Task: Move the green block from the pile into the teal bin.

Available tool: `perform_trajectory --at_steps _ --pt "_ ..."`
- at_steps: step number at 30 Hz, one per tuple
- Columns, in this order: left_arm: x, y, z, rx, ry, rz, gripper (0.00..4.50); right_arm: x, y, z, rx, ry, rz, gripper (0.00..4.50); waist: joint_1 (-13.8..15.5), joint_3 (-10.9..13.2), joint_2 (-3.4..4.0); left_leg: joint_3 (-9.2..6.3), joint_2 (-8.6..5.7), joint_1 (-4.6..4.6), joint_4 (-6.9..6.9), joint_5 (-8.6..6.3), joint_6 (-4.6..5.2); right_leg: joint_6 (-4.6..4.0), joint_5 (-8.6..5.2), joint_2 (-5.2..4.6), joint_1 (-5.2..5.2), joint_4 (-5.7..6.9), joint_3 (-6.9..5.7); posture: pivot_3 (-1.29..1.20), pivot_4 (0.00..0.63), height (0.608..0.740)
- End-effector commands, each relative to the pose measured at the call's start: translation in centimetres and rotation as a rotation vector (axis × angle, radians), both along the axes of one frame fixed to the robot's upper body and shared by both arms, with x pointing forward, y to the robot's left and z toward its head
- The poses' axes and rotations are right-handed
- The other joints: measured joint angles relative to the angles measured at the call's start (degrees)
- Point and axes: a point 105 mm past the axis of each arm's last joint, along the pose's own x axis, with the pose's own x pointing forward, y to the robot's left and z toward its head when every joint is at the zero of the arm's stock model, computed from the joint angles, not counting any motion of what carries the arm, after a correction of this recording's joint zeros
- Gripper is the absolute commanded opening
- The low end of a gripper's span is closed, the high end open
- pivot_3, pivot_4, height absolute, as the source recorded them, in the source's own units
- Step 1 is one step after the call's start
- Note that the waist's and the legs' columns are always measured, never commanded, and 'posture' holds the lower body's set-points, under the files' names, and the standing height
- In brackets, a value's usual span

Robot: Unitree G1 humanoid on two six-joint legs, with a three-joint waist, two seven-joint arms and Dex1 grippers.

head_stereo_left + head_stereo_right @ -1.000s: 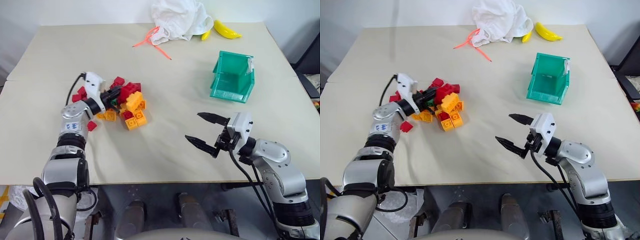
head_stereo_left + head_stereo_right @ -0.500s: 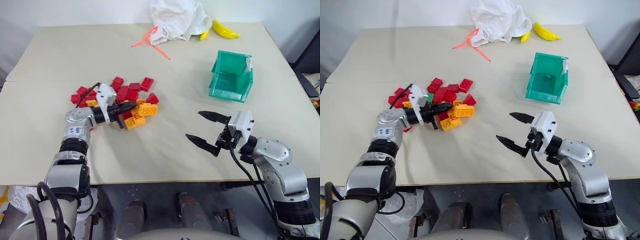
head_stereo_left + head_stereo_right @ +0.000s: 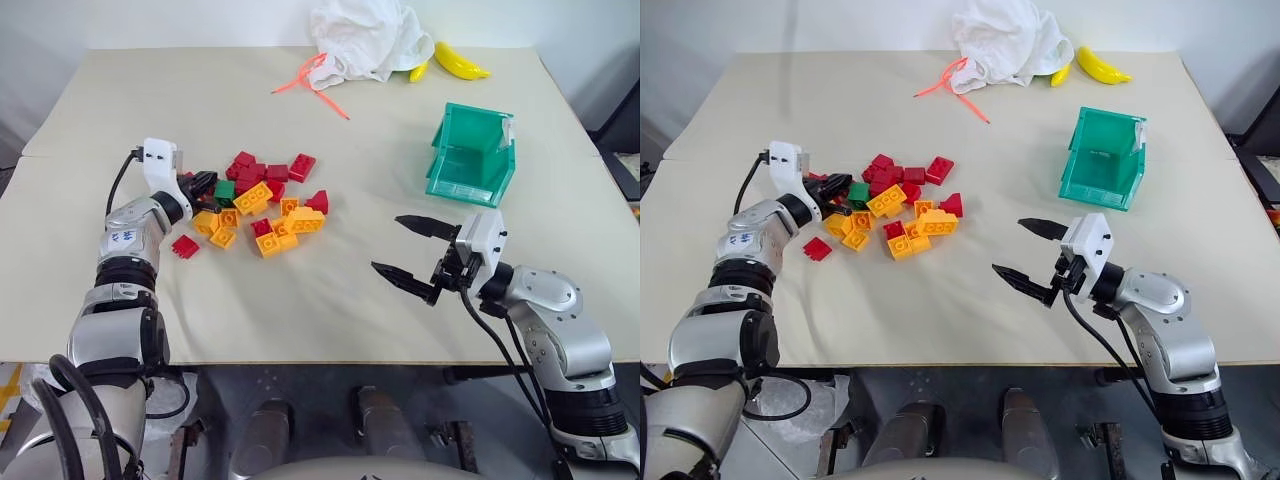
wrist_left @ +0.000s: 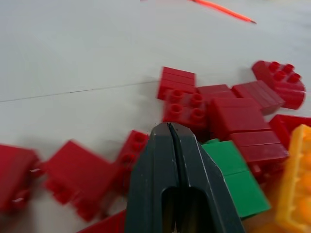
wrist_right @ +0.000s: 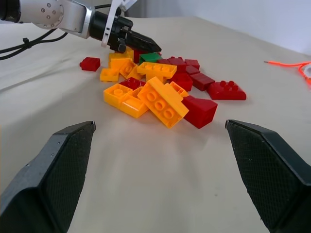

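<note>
My left gripper's fingers are closed next to the green block [image 4: 216, 160], so I should pull back, open them and come in around the block's sides [image 3: 225, 192].
The pile [image 3: 272, 208] of red and orange-yellow bricks lies spread out left of the table's middle. Within it the green block [image 3: 224, 189] lies among red bricks. My left gripper [image 3: 203, 184] is shut and empty, its tip just left of the green block [image 4: 238, 179] and low over the table. The shut fingers [image 4: 155, 160] rest beside the block, not around it. The teal bin [image 3: 478, 112] stands at the right, far from the pile. My right gripper [image 3: 385, 243] hovers open and empty in front of the bin, pointing at the pile [image 5: 155, 97].
A white crumpled cloth [image 3: 365, 40], a yellow banana [image 3: 457, 62] and an orange cord [image 3: 312, 82] lie along the table's far edge. One red brick [image 3: 184, 246] lies apart, left of the pile. Bare tabletop runs between pile and bin.
My left gripper swept through the pile and drew back to its left edge, still shut. The bricks scattered wider, and the green block still lies among red bricks. The right arm kept still.
</note>
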Motion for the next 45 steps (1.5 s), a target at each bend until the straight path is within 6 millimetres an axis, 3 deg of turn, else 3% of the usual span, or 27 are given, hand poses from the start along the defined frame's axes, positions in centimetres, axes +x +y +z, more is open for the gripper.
perform_trajectory --at_steps 1,5,12,16,18,22,28,33,38,45 --pt "-1.2 -1.7 -2.3 0.041 0.102 -0.152 0.01 -0.2 0.4 0.7 0.011 -0.036 0.021 4.5 0.03 0.0 0.0 0.0 0.0 0.01 0.0 0.03 -0.04 0.0 0.0 -0.01 0.01 -0.01 0.0 0.0 0.15 0.74" --pt "-2.3 -2.2 -2.5 0.061 0.145 -0.264 0.01 -0.1 0.4 0.8 0.014 -0.04 0.019 4.5 -0.11 -0.01 0.01 0.01 -0.01 0.07 0.01 0.04 0.0 0.0 0.0 -0.02 0.07 -0.03 0.03 0.0 0.15 0.74" --pt "-4.4 -0.9 -1.3 0.081 0.163 -0.346 0.01 0.2 0.4 0.9 0.018 -0.039 0.02 4.5 -0.98 -0.02 0.03 0.06 0.18 0.2 -0.08 0.01 0.06 -0.02 -0.01 0.04 0.07 0.08 0.12 0.0 0.15 0.74" --pt "-5.6 0.7 2.2 -0.009 0.003 -0.33 0.01 0.5 0.6 1.0 0.022 -0.04 0.028 4.5 -0.91 -0.01 0.02 0.04 0.16 0.2 -0.05 0.01 0.09 -0.02 -0.01 -0.04 0.09 0.04 0.12 0.0 0.15 0.74" --pt "-6.1 2.7 2.7 0.02 -0.023 -0.245 0.01 0.6 0.6 1.0 0.024 -0.04 0.031 4.5 -1.38 0.0 0.0 0.04 0.25 0.12 -0.08 0.0 0.08 -0.02 -0.01 -0.05 -0.01 0.02 0.13 0.0 0.15 0.74" --pt "-7.7 6.4 2.8 0.085 -0.013 -0.081 1.14 0.6 0.7 0.8 0.029 -0.033 0.043 4.5 -1.94 0.0 -0.01 0.08 0.33 -0.47 -0.05 0.19 -0.29 -0.05 0.01 -0.21 -0.77 0.22 0.22 0.0 0.15 0.74" --pt "-10.6 7.9 3.6 0.082 -0.046 0.004 2.94 0.6 0.9 0.7 0.025 -0.018 0.071 4.5 -1.54 0.0 -0.01 0.06 0.18 -0.54 -0.04 0.22 -0.27 -0.08 0.0 -0.46 -0.78 0.2 0.14 0.0 0.15 0.74" --pt "-12.7 7.0 2.7 0.068 -0.038 0.02 4.41 0.9 1.0 1.3 0.031 -0.016 0.099 4.5 -1.57 0.0 -0.02 0.07 0.16 -0.58 -0.07 0.2 -0.23 -0.07 0.0 -0.54 -0.78 0.13 0.12 0.0 0.15 0.74" --pt "-12.7 5.1 2.8 0.045 -0.073 0.02 4.46 1.2 1.1 1.9 0.028 -0.018 0.112 4.5 -1.45 0.0 -0.03 0.02 0.12 -0.55 -0.07 0.22 -0.2 -0.07 0.0 -0.56 -0.75 0.18 0.05 0.0 0.15 0.74" --pt "-9.8 1.4 3.0 0.097 -0.122 0.095 4.46 0.9 1.1 2.4 0.021 -0.025 0.138 4.5 -1.45 -0.01 -0.04 0.02 0.07 -0.56 -0.06 0.25 -0.21 -0.06 0.01 -0.57 -0.74 0.18 0.04 0.0 0.15 0.74"
